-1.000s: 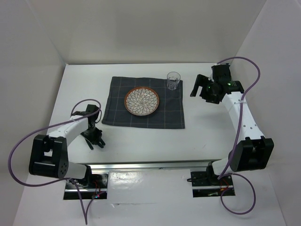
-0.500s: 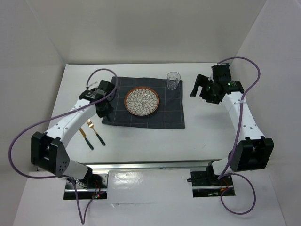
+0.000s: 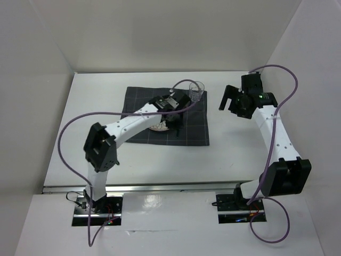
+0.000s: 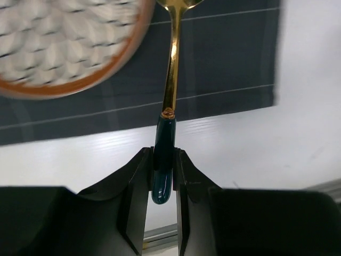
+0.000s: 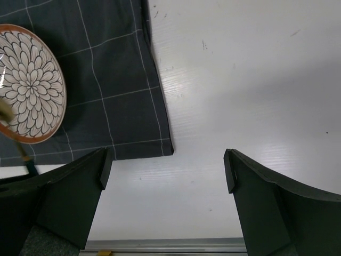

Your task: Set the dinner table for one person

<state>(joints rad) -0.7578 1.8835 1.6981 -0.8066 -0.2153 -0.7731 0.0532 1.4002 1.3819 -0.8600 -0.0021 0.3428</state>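
Observation:
The spoon's gold end (image 4: pixel 179 4) faces the far side of the cloth. I should keep moving my left gripper clear of the plate until the spoon meets the free cloth (image 3: pixel 193 131).
My left gripper (image 3: pixel 175 124) (image 4: pixel 164 160) is shut on the dark teal handle of a gold spoon (image 4: pixel 171 69). It hangs over the dark grey checked cloth (image 3: pixel 138 106) (image 4: pixel 229 64), just right of the flower-patterned plate (image 4: pixel 64 42) (image 5: pixel 29 82). The spoon's gold end points toward the cloth's far side. In the top view the left arm covers most of the plate (image 3: pixel 157 127). My right gripper (image 3: pixel 226 98) (image 5: pixel 165 170) stands wide open and empty above the white dinner table (image 3: pixel 240 154) (image 5: pixel 240 80), right of the cloth (image 5: pixel 117 69).
A clear glass (image 3: pixel 196 90) stands on the cloth's far right corner, close behind the left wrist. The left arm stretches from its base across the cloth's near left part. White walls enclose the table on three sides.
The left arm swung from the table's left side, past the cloth's left edge, to the right of the plate, carrying the spoon. The right arm barely moved.

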